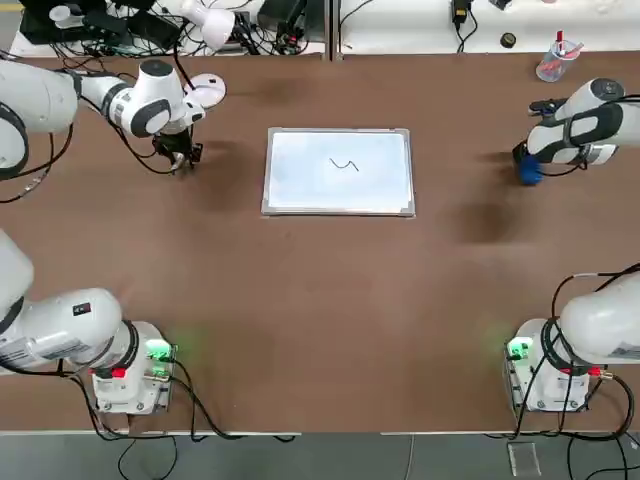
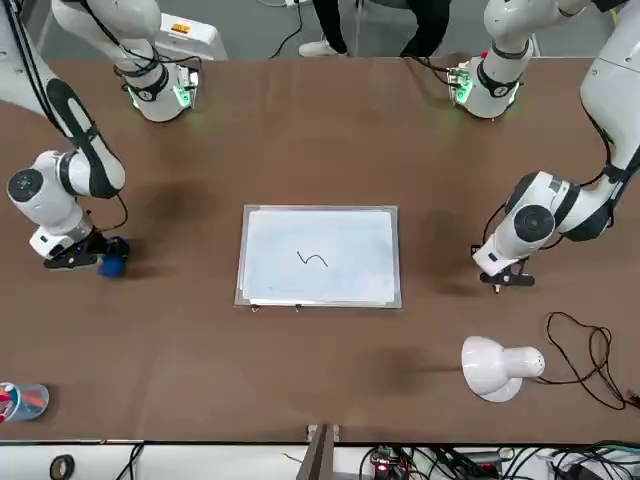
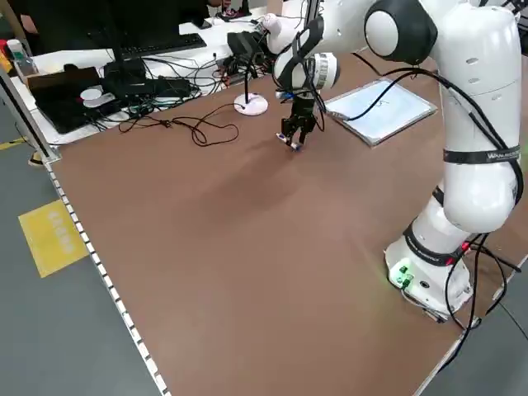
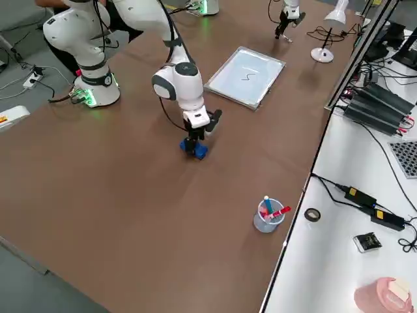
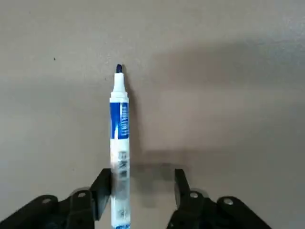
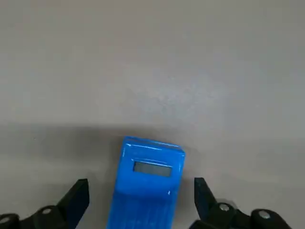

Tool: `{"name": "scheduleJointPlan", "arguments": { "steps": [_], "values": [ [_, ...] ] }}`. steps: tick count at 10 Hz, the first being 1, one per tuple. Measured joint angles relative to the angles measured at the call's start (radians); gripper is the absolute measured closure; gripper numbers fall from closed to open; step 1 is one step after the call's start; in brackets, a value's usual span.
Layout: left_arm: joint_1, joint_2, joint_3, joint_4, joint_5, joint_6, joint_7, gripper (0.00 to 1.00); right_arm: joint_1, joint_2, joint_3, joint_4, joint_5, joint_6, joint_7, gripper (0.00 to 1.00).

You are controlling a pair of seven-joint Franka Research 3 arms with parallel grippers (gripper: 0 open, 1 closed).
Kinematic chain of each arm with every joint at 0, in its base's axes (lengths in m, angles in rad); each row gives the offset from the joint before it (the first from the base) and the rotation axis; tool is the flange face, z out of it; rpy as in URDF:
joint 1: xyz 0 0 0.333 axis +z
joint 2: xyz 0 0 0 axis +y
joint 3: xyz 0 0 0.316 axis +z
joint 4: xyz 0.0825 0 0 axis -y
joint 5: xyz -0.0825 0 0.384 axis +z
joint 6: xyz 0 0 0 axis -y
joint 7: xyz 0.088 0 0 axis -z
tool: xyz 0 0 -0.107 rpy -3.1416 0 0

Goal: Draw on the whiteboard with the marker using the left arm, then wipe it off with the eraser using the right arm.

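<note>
My gripper will wipe the scribble with the blue eraser. The whiteboard (image 2: 319, 257) should stay in place then, because it lies flat on its whole frame (image 2: 397, 257).
The whiteboard (image 1: 300, 185) (image 2: 350, 235) lies flat at mid-table with a small dark scribble (image 1: 344, 164) (image 2: 313, 260) on it. My left gripper (image 1: 178, 157) (image 5: 141, 176) is low over the table to the board's left, open. The marker (image 5: 119, 138) (image 3: 290, 143) lies between its fingers, touching one finger with a gap to the other, tip uncapped. My right gripper (image 1: 525, 160) (image 6: 140, 183) is to the board's right, open, straddling the blue eraser (image 6: 147, 176) (image 1: 527, 172) (image 4: 195, 150), which rests on the table clear of both fingers.
A white desk lamp (image 1: 205, 90) (image 2: 497, 365) stands just beyond the left gripper, with a loose cable (image 2: 580, 350) beside it. A clear cup of pens (image 1: 553, 62) (image 4: 267, 215) sits at the far right corner. Both arm bases (image 1: 135, 375) (image 1: 545, 370) occupy the near edge.
</note>
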Motion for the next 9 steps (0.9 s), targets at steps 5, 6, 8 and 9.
{"name": "scheduleJointPlan", "arguments": {
  "steps": [5,6,8,9],
  "values": [
    [-0.002,0.003,-0.003,0.012,0.0,0.003,0.0,0.33,-0.026,0.001,0.004,0.0,0.0,0.005,-0.001,0.03],
    [-0.002,0.004,-0.008,0.023,0.0,0.005,0.0,0.29,-0.027,0.004,0.005,-0.001,0.0,0.02,-0.001,0.03],
    [-0.001,0.004,-0.027,0.072,0.0,-0.008,0.0,0.08,-0.028,0.02,0.013,-0.004,0.0,0.057,-0.001,0.03],
    [0.0,0.004,-0.045,0.115,0.0,-0.043,0.0,0.01,-0.028,0.03,0.018,-0.005,0.0,0.07,-0.001,0.03]
  ]
}}
